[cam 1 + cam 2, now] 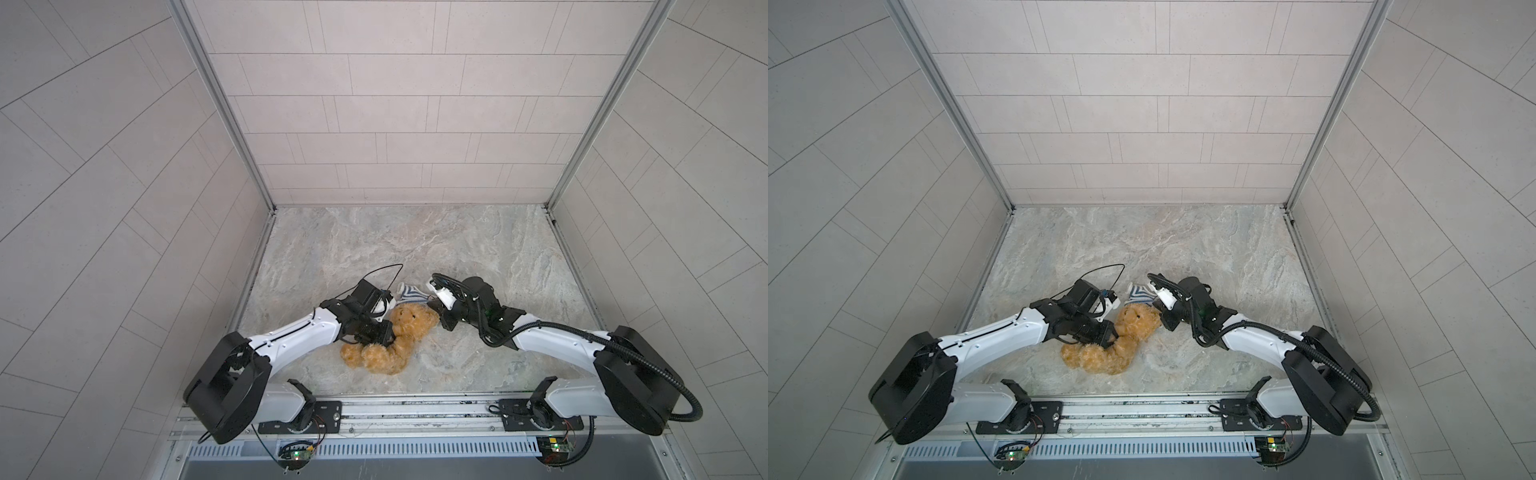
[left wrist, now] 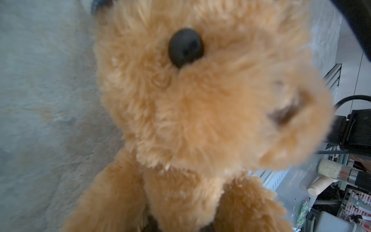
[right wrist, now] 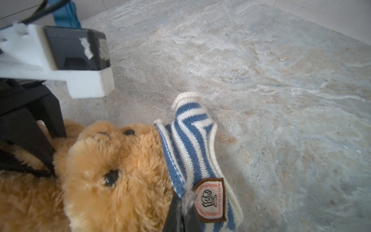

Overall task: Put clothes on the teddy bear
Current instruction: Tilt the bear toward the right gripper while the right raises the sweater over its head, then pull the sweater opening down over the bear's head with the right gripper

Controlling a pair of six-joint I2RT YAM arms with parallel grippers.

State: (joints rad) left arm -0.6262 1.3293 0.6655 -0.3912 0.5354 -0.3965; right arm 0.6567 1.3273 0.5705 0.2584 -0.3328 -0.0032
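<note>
My right gripper should keep pulling the shirt's badge side (image 3: pixel 210 199) until fur fills the shirt's opening. The shirt's edge (image 3: pixel 164 148) sits close around the bear's head, and my left gripper is holding the bear's body.
The golden-brown teddy bear (image 1: pixel 395 349) (image 1: pixel 1113 351) lies on the marbled tabletop near the front in both top views, head toward the back. My left gripper (image 1: pixel 388 332) (image 1: pixel 1109 332) is shut on its body just below the head. In the left wrist view the bear (image 2: pixel 200 112) fills the picture, and only dark finger tips (image 2: pixel 150 225) peek out of the fur. My right gripper (image 1: pixel 434 309) (image 3: pixel 181 213) is shut on the blue-and-white striped shirt (image 1: pixel 409 295) (image 3: pixel 190 144), pinched beside its badge (image 3: pixel 210 200). The shirt rests against the top of the bear's head (image 3: pixel 112 176).
Tiled walls close in the table (image 1: pixel 478 257) on the left, back and right. A metal rail (image 1: pixel 415 409) runs along the front edge. The left wrist's cable loop (image 1: pixel 384 272) arches over the table behind that arm. Its camera block (image 3: pixel 70 52) hangs close to the shirt.
</note>
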